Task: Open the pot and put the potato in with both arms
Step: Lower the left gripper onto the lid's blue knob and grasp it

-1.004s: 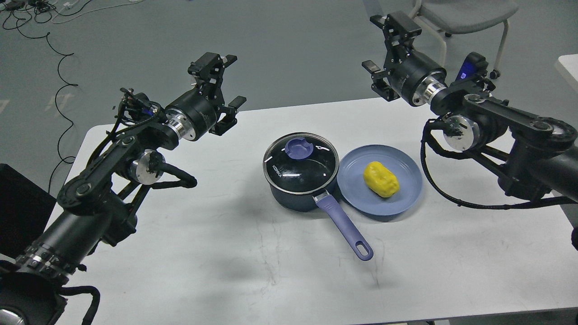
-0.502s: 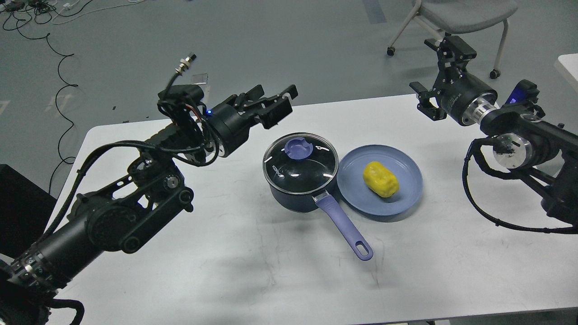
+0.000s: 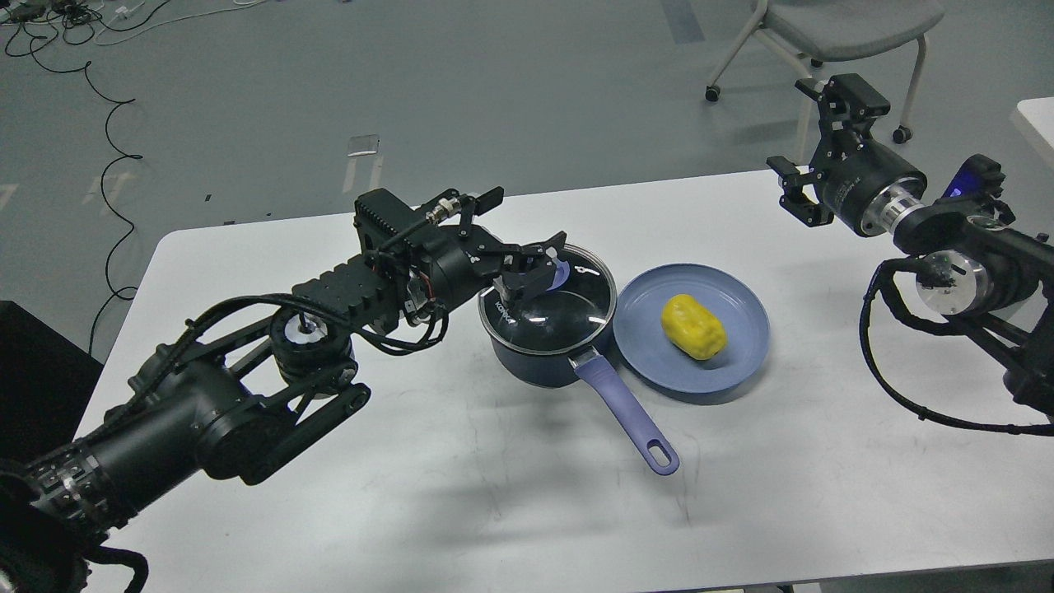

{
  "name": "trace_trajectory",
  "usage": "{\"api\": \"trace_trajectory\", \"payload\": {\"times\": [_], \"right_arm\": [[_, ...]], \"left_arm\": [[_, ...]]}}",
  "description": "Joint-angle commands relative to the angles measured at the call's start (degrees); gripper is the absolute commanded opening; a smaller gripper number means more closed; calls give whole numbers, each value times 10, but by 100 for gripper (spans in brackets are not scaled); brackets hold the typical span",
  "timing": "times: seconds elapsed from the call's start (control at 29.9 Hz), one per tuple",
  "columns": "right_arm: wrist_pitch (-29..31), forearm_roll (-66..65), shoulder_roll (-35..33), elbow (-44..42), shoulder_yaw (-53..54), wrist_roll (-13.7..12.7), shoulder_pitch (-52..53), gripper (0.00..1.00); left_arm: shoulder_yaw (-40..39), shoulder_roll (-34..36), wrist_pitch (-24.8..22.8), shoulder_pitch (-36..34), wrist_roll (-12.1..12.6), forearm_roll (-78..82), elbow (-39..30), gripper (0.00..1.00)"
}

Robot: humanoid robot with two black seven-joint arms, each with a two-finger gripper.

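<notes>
The glass lid shows just a plain dark interior (image 3: 565, 321) through it, so I should expect to find an empty pot (image 3: 538, 369) when I lift the lid.
The dark navy pot (image 3: 535, 362) stands mid-table with its glass lid (image 3: 568, 313) on and its periwinkle handle (image 3: 627, 413) pointing to the front right. My left gripper (image 3: 537, 265) is raised above the pot's left side, its fingers (image 3: 519, 288) open to the left of the blue knob (image 3: 562, 273), which is partly hidden. The yellow potato (image 3: 693, 327) lies on a flat light-blue plate (image 3: 733, 366) right of the pot. My right gripper (image 3: 823, 148) is open and empty, raised over the table's far right corner.
The white table (image 3: 461, 494) has its far edge just behind the pot. A grey chair (image 3: 840, 25) stands behind the right arm. Cables (image 3: 107, 107) lie on the floor at the far left. A black box (image 3: 33, 371) sits at the left edge.
My left arm has swung right and down, bringing its gripper closer to the lid's knob. My right gripper has moved to the right and down. Pot, plate and potato have not moved.
</notes>
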Motion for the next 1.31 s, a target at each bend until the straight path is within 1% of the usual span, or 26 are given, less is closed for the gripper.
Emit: {"api": "trace_trajectory", "payload": {"times": [0.0,0.2,0.3,0.47,0.7,0.94,1.07,1.27], "right_arm": [[-1,0,-1,-1,0,0,-1,100],[-1,-1,-8,-3,-4,0,-11,100],[-1,-1,-8,-3,-3,0,-17,100],[0,-1,-8,-3,-4,-1,-21,100],[0,-1,-8,-3,-4,-1,-26,100],[0,-1,-8,-3,-5,-1,-27,100],[0,-1,-8,-3,-5,-1,-27,100],[0,-1,-8,-3,-5,-1,-31,100]], "left_arm": [[7,-4,1,8,1,-5,12,98],[6,-6,1,15,1,-16,27,98],[8,-18,1,15,0,-43,33,98],[8,-23,1,16,0,-41,30,98],[10,-50,1,14,0,-41,34,98],[16,-54,1,15,1,-41,36,98],[16,-70,2,14,0,-40,64,98],[16,-81,2,16,0,-40,66,98]]}}
